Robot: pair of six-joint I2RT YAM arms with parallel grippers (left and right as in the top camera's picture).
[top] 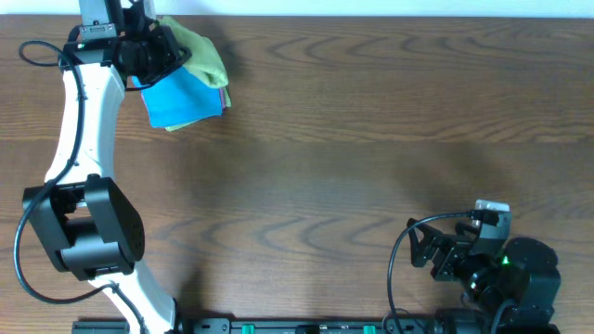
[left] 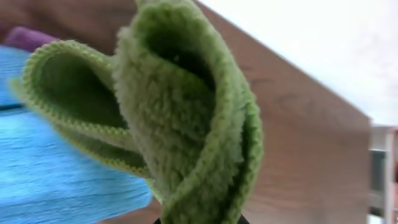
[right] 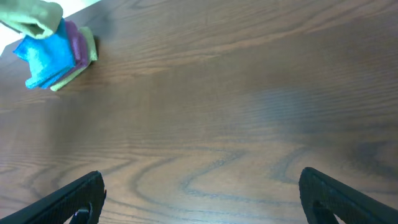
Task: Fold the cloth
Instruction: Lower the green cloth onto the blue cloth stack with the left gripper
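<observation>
The green cloth (top: 206, 61) hangs over the blue cloth (top: 182, 101), so I should keep lowering it with my left gripper until it rests on the stack, then let go.
A green cloth (top: 204, 54) hangs from my left gripper at the far left of the table, over a stack of folded cloths topped by a blue cloth (top: 184, 100). My left gripper (top: 153, 51) is shut on the green cloth, which fills the left wrist view (left: 186, 118) in curled folds above the blue cloth (left: 56, 168). My right gripper (top: 422, 246) is open and empty at the near right, far from the cloths. In the right wrist view its fingers (right: 202, 193) frame bare table, and the stack (right: 53, 53) shows at the far left.
A purple cloth (right: 74, 38) and a yellow-green one (right: 90, 50) sit in the stack under the blue one. The brown wooden table (top: 371, 139) spreads between the arms. The left arm's base (top: 200, 326) stands at the near left.
</observation>
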